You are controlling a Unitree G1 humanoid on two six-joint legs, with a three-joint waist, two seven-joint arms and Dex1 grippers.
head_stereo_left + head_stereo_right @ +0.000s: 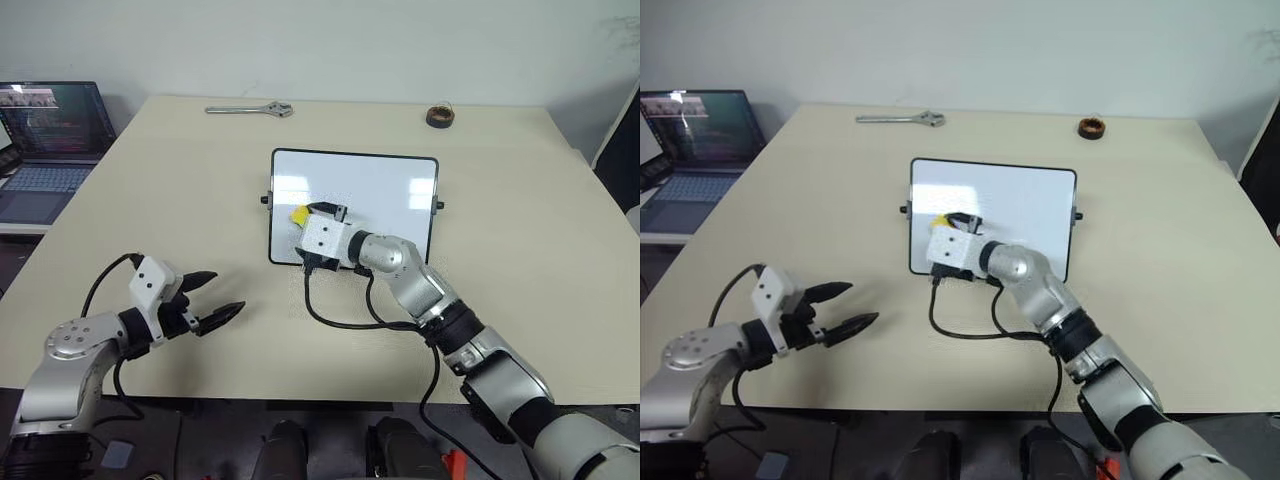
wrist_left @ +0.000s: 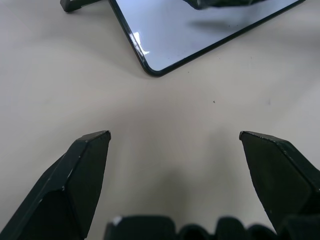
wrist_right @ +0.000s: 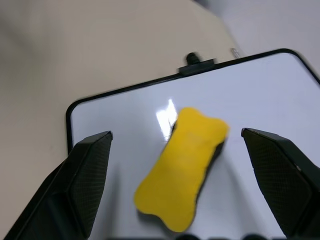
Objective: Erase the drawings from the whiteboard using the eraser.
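Observation:
The eraser (image 3: 182,169) is slanted between my right gripper's fingers. I should turn my right gripper square to the eraser's long sides (image 3: 207,169) before I lift the eraser clear.
The whiteboard (image 1: 385,190) lies flat in the middle of the table, black-framed with a knob on each short side. The drawings are out of view; the bare part of the board looks plain white. The eraser (image 3: 182,167), yellow on top with a black base, rests on the board near its left edge (image 1: 299,215). My right gripper (image 1: 325,211) hovers just above it, open, with the fingers (image 3: 82,175) standing wide apart on either side and not touching it. My left gripper (image 1: 225,291) is open over bare table, short of the board's near left corner (image 2: 155,70).
A metal wrench (image 1: 250,109) lies at the far edge of the table, and a dark tape roll (image 1: 440,116) sits at the far right. An open laptop (image 1: 50,140) stands on a separate surface to the left. The right arm's black cable (image 1: 340,320) loops onto the table.

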